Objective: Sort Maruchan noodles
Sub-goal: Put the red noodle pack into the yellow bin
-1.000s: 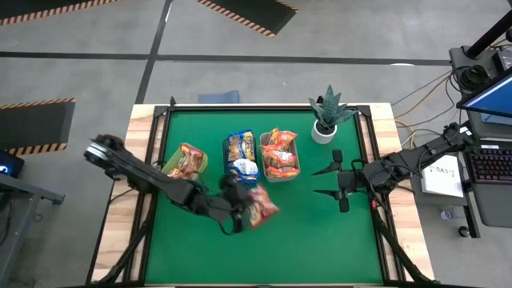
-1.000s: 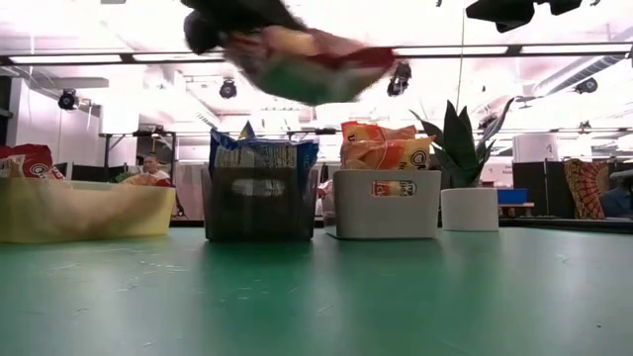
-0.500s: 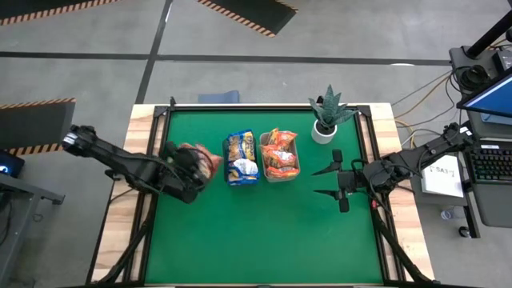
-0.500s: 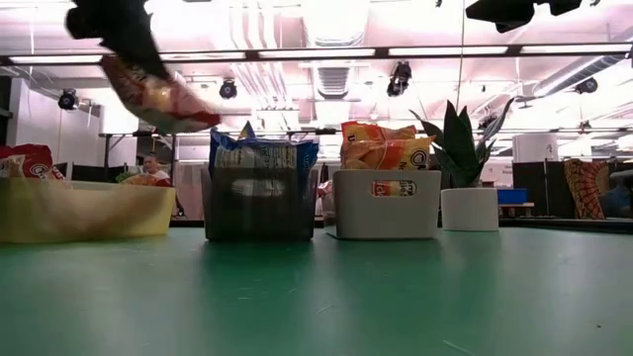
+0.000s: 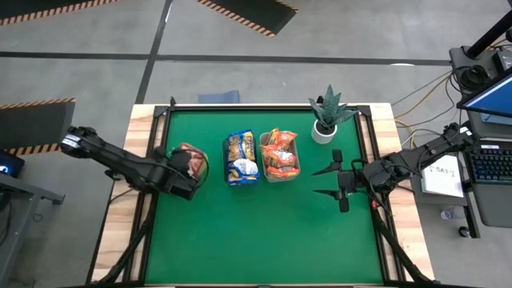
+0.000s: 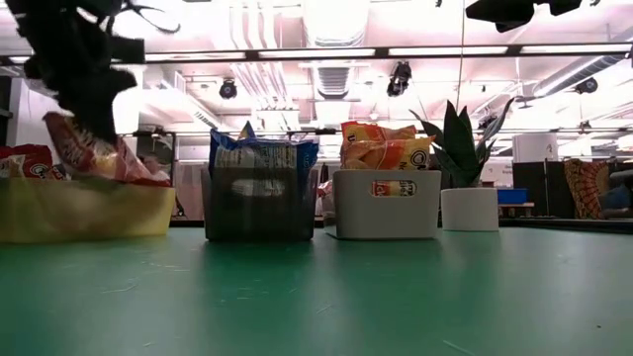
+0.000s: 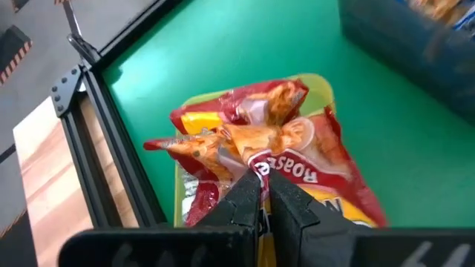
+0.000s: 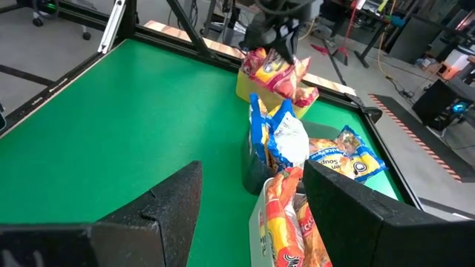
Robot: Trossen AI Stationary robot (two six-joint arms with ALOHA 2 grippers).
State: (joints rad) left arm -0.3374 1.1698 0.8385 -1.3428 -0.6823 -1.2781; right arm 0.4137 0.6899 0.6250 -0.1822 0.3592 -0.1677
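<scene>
My left gripper should release the red packet [image 6: 84,150] inside the yellow-green bin because it stands tilted above the bin's rim, then push the packets [image 7: 249,107] down with closed fingers.
My left gripper [image 5: 185,167] [image 7: 260,187] hangs over the yellow-green bin [image 5: 172,154] [image 6: 89,212] at the table's left, shut on a red Maruchan noodle packet [image 7: 297,152] [image 6: 91,150]. More red packets [image 6: 28,160] lie in that bin. A dark bin [image 6: 259,206] holds blue-and-yellow packets [image 5: 241,156], and a white bin [image 6: 387,205] holds orange packets [image 5: 280,152]. My right gripper [image 5: 323,182] [image 8: 252,215] waits open above the table's right side, holding nothing. My left gripper pinches the red packet's crumpled upper edge [image 7: 256,159] between its two shut fingers [image 7: 243,199]. The fingers come slanting down from above, from the table's left side. The packet hangs below them, tilted, its lower end [image 6: 124,173] down at the yellow-green bin's rim.
The three bins stand in a row across the table's far half. A potted plant [image 5: 328,114] [image 6: 463,173] stands at the far right. The green mat [image 5: 264,232] nearer the front edge is bare. Black frame rails [image 7: 111,156] run along the table's sides.
My left gripper has carried the red packet from above the table's middle toward the left edge, to over the yellow-green bin, and has tipped to point downward. The packet has gone from flat and high to hanging with its lower end at the bin. My right arm kept still.
</scene>
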